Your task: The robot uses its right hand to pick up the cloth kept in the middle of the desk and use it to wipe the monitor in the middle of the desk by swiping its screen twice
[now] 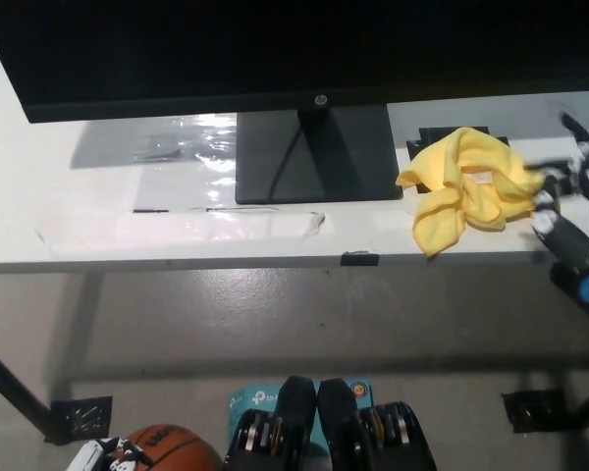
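Note:
A wider black patch shows its black edges (pixel 434 135) behind the yellow cloth (pixel 471 186). I expect the patch to stay flat on the desk when I lift the cloth.
A crumpled yellow cloth (pixel 469 186) lies on the white desk (pixel 98 226), right of the monitor's stand (pixel 314 157). The black monitor (pixel 275 49) fills the top of the head view, its screen dark. My black right hand (pixel 569 196) is blurred at the right edge, over the desk just right of the cloth, fingers spread apart and holding nothing. It looks close to the cloth's right edge; contact cannot be told. Only a sliver of my black and white left hand (pixel 103 454) shows at the bottom left.
Clear plastic film (pixel 177 228) lies flat on the desk left of the stand. Black tape stuck flat on the desk lies partly under the cloth. Below the desk edge are grey floor, an orange basketball (pixel 167 449) and a black desk leg (pixel 15 392).

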Robot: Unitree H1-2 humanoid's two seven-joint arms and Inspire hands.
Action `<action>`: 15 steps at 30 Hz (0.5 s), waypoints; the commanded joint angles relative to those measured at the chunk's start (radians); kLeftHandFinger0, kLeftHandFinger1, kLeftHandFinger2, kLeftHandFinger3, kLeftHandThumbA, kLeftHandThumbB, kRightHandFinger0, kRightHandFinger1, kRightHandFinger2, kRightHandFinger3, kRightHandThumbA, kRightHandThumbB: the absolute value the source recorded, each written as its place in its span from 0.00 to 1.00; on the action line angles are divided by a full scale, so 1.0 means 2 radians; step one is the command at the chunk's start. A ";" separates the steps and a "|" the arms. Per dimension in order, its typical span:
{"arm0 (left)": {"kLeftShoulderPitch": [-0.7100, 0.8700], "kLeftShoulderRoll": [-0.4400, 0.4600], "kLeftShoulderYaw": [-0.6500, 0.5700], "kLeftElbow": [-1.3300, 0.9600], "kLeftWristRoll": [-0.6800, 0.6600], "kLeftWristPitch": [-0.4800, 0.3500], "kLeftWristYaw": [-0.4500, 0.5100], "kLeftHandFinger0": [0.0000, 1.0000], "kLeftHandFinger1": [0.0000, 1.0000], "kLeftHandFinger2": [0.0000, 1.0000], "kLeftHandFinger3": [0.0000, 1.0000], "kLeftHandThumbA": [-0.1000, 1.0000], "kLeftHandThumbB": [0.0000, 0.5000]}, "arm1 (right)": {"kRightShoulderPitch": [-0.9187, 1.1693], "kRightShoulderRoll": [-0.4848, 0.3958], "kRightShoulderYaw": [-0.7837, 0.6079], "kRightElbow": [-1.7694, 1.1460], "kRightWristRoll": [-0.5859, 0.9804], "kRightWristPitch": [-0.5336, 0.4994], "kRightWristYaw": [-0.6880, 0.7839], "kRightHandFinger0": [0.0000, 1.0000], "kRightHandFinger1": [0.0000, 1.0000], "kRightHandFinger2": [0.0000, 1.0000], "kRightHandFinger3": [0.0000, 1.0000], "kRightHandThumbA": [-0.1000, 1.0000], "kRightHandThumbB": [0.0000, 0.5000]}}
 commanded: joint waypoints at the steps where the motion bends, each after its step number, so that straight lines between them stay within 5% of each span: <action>1: -0.002 0.007 0.004 -0.019 0.004 0.002 -0.005 0.00 0.00 0.00 0.00 0.55 1.00 | -0.041 -0.023 0.027 0.038 -0.040 0.019 0.026 0.86 1.00 0.97 1.00 0.25 0.46; 3: -0.004 0.007 0.004 -0.020 0.003 0.001 -0.006 0.00 0.00 0.00 0.00 0.55 1.00 | -0.052 -0.028 0.044 0.057 -0.050 0.039 0.036 1.00 1.00 1.00 1.00 0.35 0.48; 15: -0.008 0.006 0.004 -0.016 -0.003 -0.002 -0.013 0.00 0.00 0.00 0.01 0.54 1.00 | -0.103 -0.028 0.096 0.183 -0.087 0.048 0.037 1.00 1.00 1.00 1.00 0.43 0.61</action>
